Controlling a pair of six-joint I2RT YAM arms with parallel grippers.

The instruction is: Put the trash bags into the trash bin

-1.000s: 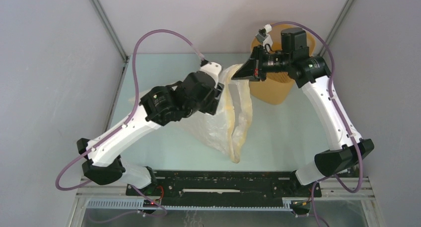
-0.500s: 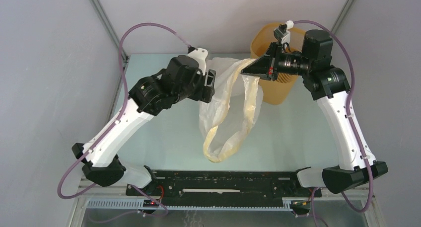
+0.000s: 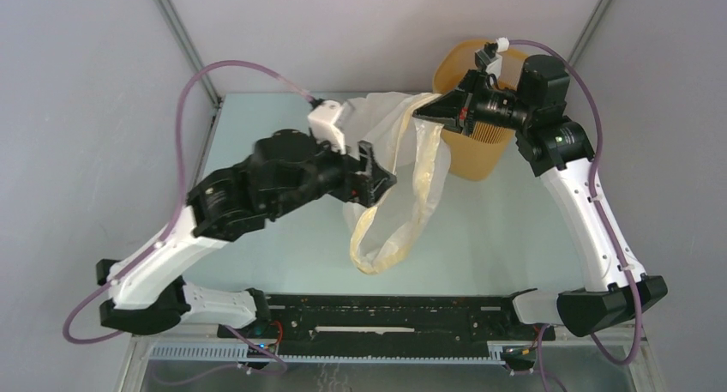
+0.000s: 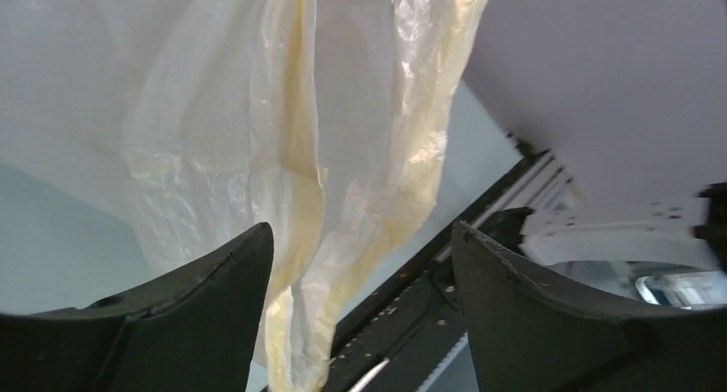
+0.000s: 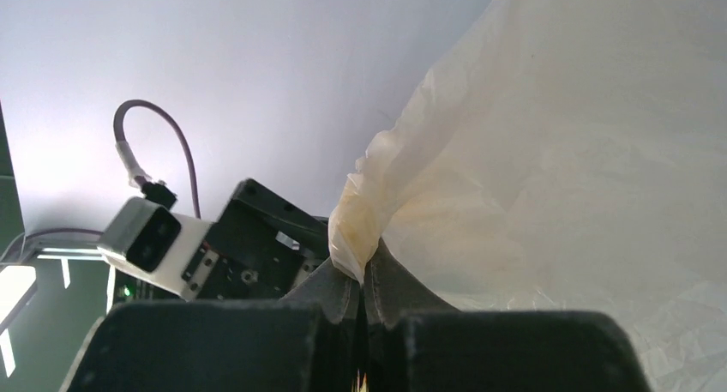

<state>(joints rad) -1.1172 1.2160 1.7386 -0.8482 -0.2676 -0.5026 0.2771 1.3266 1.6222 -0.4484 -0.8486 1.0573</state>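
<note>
The trash bag's opening (image 3: 398, 202) hangs narrow from my right gripper, so my left gripper should take the bag's bunched rim (image 3: 421, 124) there, freeing my right gripper to spread the opening.
The translucent whitish trash bag (image 3: 403, 177) with a pale yellow rim band hangs in the air, its lower loop dangling near the table. My right gripper (image 3: 422, 113) is shut on a bunched piece of the bag's rim (image 5: 356, 229), just left of the yellow-orange trash bin (image 3: 473, 143) at the back right. My left gripper (image 3: 377, 179) is open and empty beside the bag's left side; in the left wrist view the bag (image 4: 309, 152) hangs just beyond its spread fingers (image 4: 214, 298).
The black rail (image 3: 386, 315) runs along the near edge between the arm bases. Grey walls close in on the left, the back and the right. The pale table (image 3: 506, 238) lies beneath the hanging bag.
My left gripper has moved up, still open. My right gripper has lifted the bag's rim up beside the bin, so the bag hangs from it.
</note>
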